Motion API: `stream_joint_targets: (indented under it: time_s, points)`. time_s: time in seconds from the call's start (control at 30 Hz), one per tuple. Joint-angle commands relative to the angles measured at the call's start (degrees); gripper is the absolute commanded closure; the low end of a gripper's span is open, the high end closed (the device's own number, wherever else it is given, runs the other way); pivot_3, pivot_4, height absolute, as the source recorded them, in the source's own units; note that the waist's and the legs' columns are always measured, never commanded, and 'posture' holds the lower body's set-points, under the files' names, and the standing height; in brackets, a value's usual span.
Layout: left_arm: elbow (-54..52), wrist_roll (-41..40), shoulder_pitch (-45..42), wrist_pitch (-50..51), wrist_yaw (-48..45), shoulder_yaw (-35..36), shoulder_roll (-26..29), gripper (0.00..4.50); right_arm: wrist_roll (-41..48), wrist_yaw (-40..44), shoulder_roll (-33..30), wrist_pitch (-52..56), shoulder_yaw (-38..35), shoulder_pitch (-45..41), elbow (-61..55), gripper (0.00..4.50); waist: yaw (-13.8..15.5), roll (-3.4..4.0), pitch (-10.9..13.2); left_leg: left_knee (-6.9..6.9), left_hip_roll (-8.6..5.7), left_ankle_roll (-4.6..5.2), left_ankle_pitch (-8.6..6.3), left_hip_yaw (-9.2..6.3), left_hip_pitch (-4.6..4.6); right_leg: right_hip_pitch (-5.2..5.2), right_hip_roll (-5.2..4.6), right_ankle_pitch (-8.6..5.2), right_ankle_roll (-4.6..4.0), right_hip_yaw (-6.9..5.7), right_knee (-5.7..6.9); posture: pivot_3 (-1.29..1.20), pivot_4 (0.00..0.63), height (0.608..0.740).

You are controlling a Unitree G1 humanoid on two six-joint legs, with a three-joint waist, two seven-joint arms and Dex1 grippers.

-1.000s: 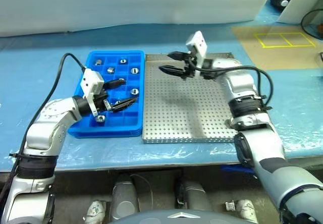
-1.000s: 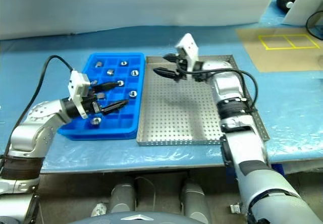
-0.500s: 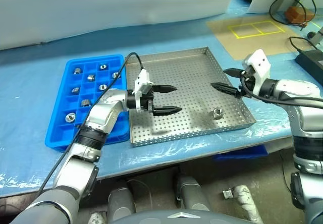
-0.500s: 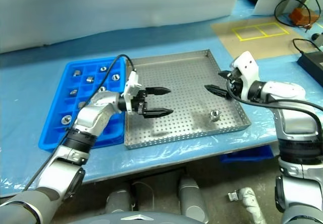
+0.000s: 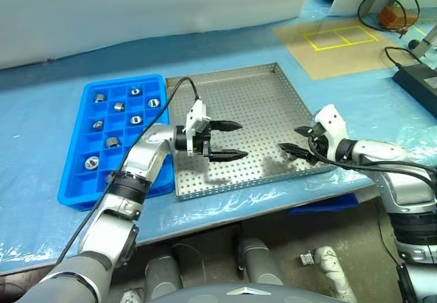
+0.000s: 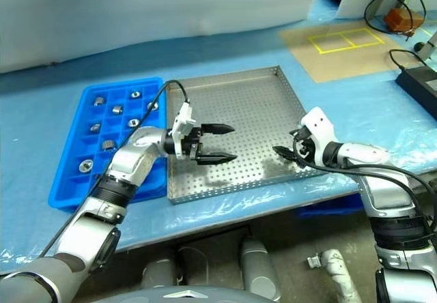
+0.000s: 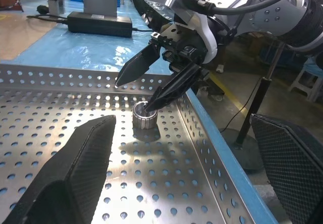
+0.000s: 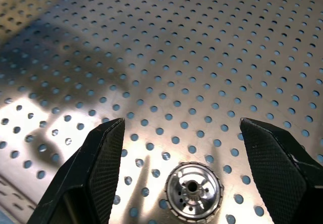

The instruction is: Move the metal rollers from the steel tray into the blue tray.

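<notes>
The metal roller stands upright and free between the open fingers of my right gripper, so I should keep lowering until they surround the roller's sides, then close.
The steel tray lies mid-table, with the blue tray touching its left side. Several metal rollers sit in the blue tray's compartments. One roller stands on the perforated floor near the steel tray's front right corner. My right gripper is open and low over that roller, one finger on each side of it, and one fingertip is just above its rim. My left gripper is open and empty, level over the steel tray's left half, pointing toward the right gripper.
A black power adapter with cables lies at the table's right edge. A brown board with yellow taped squares sits beyond the steel tray. The steel tray's low rim runs just behind the right gripper. The table's front edge is close below both trays.
The view has swung right. My left gripper left the blue tray and now hovers over the steel tray. My right gripper came from the tray's far side down to the roller.
</notes>
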Motion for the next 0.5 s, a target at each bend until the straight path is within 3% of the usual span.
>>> stream_joint_targets:
  time_s: [0.03, 0.23, 0.5]
  points:
    - [-3.6, -0.2, 0.7, -0.2, 0.7, 1.1, 0.7, 0.0, -1.4, -0.1, 0.0, -3.5, 0.9, -1.9, 3.1, 0.78, 0.1, 0.0, 0.0, -0.01, 0.0, 0.0, 0.0, 0.0, -0.01, 0.0, 0.0, 0.0, 0.0, -0.01, 0.0, -0.48, 0.15, 0.74]
    - [-6.6, -0.7, 2.7, 1.0, 1.8, 1.5, 1.8, 0.0, -2.9, 0.9, -0.5, -6.7, 2.1, -2.4, 9.5, 0.78, 0.3, 0.0, 0.0, 0.0, -0.02, 0.03, -0.01, 0.0, -0.01, 0.03, -0.04, 0.0, 0.0, -0.02, -0.01, -0.46, 0.15, 0.74]
    - [-8.0, -0.8, 3.8, 1.8, 2.4, 1.5, 2.8, 0.0, -3.3, 4.2, -2.5, -7.5, 2.9, 0.7, 9.5, 0.78, 0.4, 0.0, 0.0, 0.0, 0.0, 0.02, -0.02, 0.0, 0.0, 0.03, -0.03, 0.0, 0.0, -0.03, -0.01, -0.45, 0.15, 0.74]
